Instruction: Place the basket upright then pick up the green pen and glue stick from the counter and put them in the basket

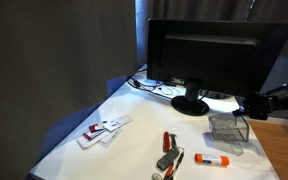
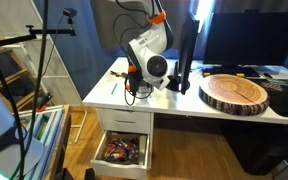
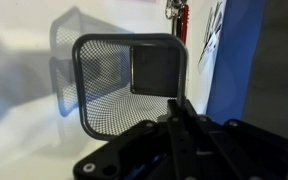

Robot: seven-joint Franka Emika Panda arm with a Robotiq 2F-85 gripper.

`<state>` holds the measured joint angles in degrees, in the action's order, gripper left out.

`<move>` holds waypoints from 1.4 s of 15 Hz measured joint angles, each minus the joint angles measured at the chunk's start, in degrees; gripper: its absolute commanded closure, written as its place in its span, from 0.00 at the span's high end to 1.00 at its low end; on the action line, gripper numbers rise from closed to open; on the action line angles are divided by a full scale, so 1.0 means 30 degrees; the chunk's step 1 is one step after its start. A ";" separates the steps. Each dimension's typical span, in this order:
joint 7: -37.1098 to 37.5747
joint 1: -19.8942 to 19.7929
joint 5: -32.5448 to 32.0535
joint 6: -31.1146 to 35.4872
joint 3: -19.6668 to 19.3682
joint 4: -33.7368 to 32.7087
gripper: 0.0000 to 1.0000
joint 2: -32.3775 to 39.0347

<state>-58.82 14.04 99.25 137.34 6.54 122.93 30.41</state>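
Note:
The basket is lying on its side, and its opening (image 3: pixel 132 88) faces my gripper. My gripper should raise the basket's rim and tip the basket up onto its base (image 3: pixel 155 70).
The grey wire-mesh basket (image 1: pixel 225 133) is held up above the white counter (image 1: pixel 134 150) in front of the monitor. In the wrist view I look into the basket's open mouth (image 3: pixel 109 90). My gripper (image 1: pixel 243 111) is at the basket's upper right corner. Its fingers (image 3: pixel 178 108) are shut on the basket's rim wall. The glue stick (image 1: pixel 213 158), white with an orange-red cap, lies on the counter just in front of the basket. A thin green line that may be the green pen (image 2: pixel 113 87) lies near the counter's edge. It does not show in the wrist view.
A black monitor (image 1: pixel 209 55) stands behind the basket. A slim red pocket knife and a red-and-black clump (image 1: pixel 167 160) lie mid-counter, with white items (image 1: pixel 104 130) further off. A wooden slab (image 2: pixel 234 93) and an open drawer (image 2: pixel 124 150) show in an exterior view.

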 measured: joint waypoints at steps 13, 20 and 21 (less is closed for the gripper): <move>1.1794 0.6182 -1.4433 0.5921 -0.1510 0.1227 0.02 -0.3278; 1.7544 0.9191 -2.4671 0.5809 -0.4817 0.1165 0.02 -0.3334; 1.8387 0.8570 -2.6088 0.5793 -0.4275 0.1077 0.02 -0.3379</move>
<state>-3.66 39.75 20.99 154.72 -6.29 126.15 20.27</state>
